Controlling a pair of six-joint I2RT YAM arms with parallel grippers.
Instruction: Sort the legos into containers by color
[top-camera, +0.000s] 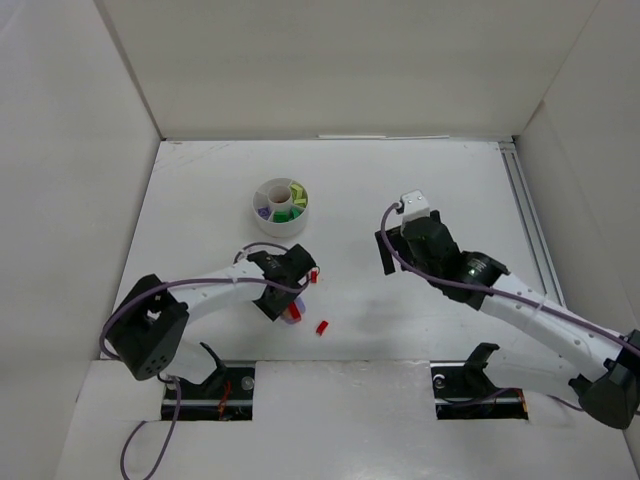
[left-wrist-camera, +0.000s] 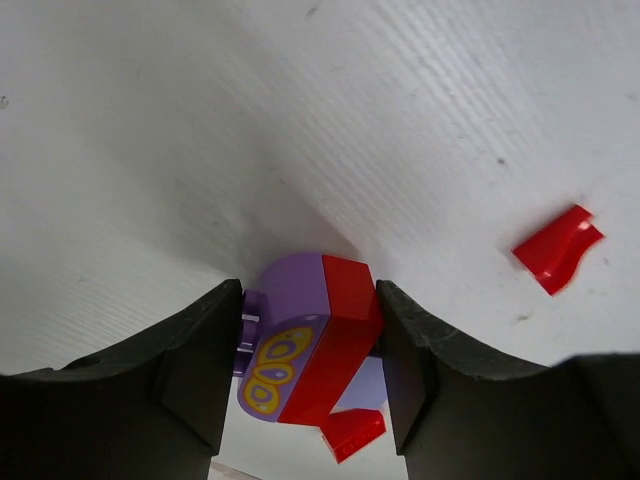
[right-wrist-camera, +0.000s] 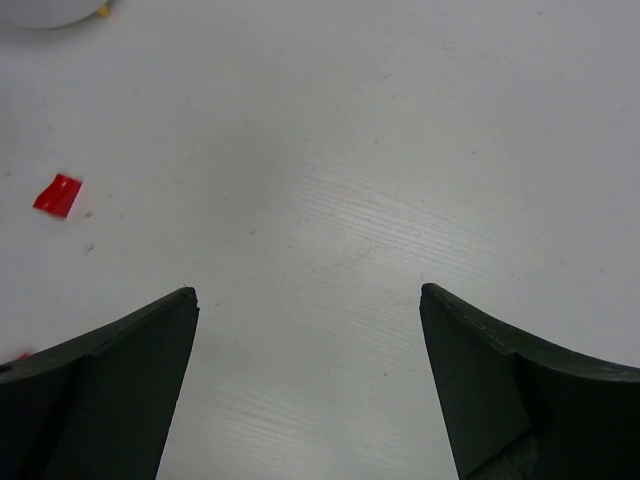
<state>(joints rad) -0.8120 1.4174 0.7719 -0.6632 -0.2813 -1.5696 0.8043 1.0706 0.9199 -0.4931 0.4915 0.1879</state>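
Note:
The joined brick's lavender end (left-wrist-camera: 367, 386) pokes out beyond the left gripper's fingers, so the right gripper should keep moving toward the joined brick until it closes on that end.
My left gripper (top-camera: 289, 304) (left-wrist-camera: 308, 296) is shut on a joined lavender-and-red brick (left-wrist-camera: 312, 335) with a yellow pattern; it also shows in the top view (top-camera: 292, 314). A small red brick (left-wrist-camera: 352, 435) lies just under it. Two more red bricks lie on the table, one (top-camera: 322, 327) to its right and one (top-camera: 314, 275) by the wrist; the left wrist view shows two red bricks (left-wrist-camera: 558, 248). The round white tub (top-camera: 280, 206) holds green, yellow and lavender pieces. My right gripper (top-camera: 385, 250) (right-wrist-camera: 308, 300) is open and empty over bare table, with a red brick (right-wrist-camera: 57, 195) to its left.
White walls enclose the table on the left, back and right. A metal rail (top-camera: 527, 225) runs along the right edge. The tub's rim (right-wrist-camera: 45, 15) shows at the top left of the right wrist view.

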